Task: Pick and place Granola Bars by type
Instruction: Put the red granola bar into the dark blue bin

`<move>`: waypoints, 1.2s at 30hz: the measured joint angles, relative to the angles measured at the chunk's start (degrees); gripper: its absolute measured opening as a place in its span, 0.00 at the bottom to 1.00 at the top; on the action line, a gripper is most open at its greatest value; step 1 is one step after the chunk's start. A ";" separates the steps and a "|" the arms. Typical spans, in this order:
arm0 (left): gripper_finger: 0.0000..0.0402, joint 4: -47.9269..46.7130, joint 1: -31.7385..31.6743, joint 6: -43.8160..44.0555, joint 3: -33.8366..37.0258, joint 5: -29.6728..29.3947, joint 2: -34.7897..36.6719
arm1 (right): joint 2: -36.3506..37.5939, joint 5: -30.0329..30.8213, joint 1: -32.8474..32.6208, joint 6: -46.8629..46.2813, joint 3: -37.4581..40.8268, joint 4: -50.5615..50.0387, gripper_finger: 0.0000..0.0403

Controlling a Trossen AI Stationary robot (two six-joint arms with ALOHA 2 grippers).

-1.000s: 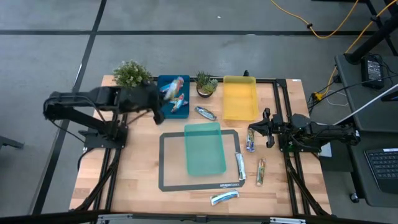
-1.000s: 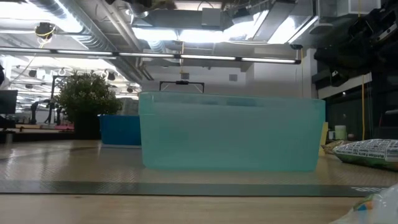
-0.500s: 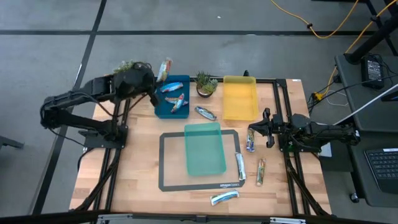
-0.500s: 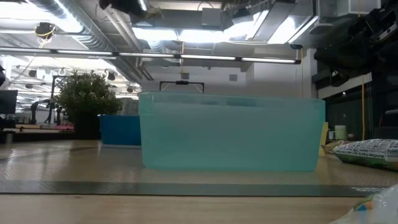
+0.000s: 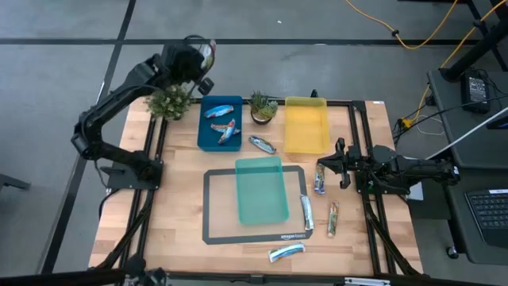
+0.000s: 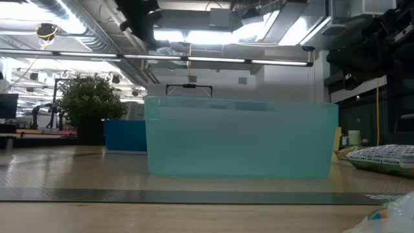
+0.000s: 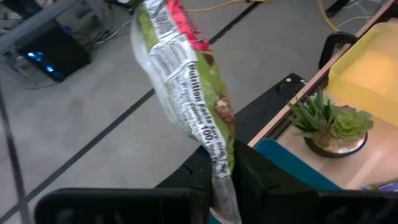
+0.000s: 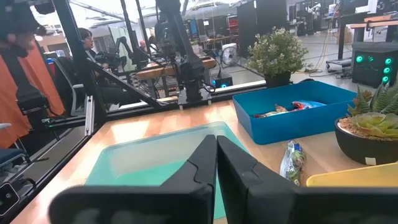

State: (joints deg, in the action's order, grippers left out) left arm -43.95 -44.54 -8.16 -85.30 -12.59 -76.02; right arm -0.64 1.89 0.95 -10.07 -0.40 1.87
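I need to swing back and lower the granola bar in my left gripper (image 5: 208, 54) into the tray (image 5: 218, 137), because it is over the floor past the blue tray.
My left gripper (image 5: 200, 60) is raised beyond the table's far left corner, over the floor, shut on a granola bar (image 7: 186, 87) with a silver, green and red wrapper. The blue tray (image 5: 208, 137) holds three bars (image 5: 224, 127). The yellow tray (image 5: 306, 125) and the teal tray (image 5: 262, 189) show no bars. Several bars lie flat on the table: one (image 5: 262, 144) between the blue and yellow trays, the others (image 5: 306, 213) right of and in front of the teal tray. My right gripper (image 5: 321, 168) waits shut at the table's right. My left gripper pinches one end of the bar's wrapper (image 7: 219, 179) between its two fingers. The rest of the bar sticks out past the fingertips, roughly in line with them. It is lifted clear of the table and everything on it.
Two potted plants stand at the far edge: a bushy one (image 5: 169, 102) just below the left arm and a small succulent (image 5: 263, 106) between the blue and yellow trays. A dark mat (image 5: 214, 230) lies under the teal tray. A bar (image 6: 381, 158) shows at the low view's right.
My left gripper has swung from beside the blue tray toward the far edge and out past it, rising slightly and turning, with the bar held between its fingers the whole way. The bar is now over the floor beyond the far left corner.
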 joint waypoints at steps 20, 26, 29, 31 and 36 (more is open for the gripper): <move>0.07 0.02 0.69 4.01 15.60 7.88 -3.94 | 0.00 0.00 0.00 0.02 0.00 0.02 0.04; 0.08 3.06 3.78 5.99 21.90 7.68 -3.91 | 0.00 -0.01 0.00 0.02 0.00 0.00 0.04; 0.08 3.00 4.94 6.51 22.40 7.60 -3.88 | 0.00 0.00 0.00 0.02 0.00 0.00 0.04; 0.08 2.82 5.68 6.55 22.47 7.60 -3.88 | 0.00 0.00 0.00 0.02 0.00 0.02 0.04; 0.07 2.73 7.14 8.69 23.16 7.52 -3.80 | 0.00 0.00 0.00 0.02 0.00 0.02 0.04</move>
State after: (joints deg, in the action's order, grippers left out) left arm -41.21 -37.40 0.52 -62.13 -5.08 -79.82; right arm -0.64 1.89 0.95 -10.04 -0.40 1.89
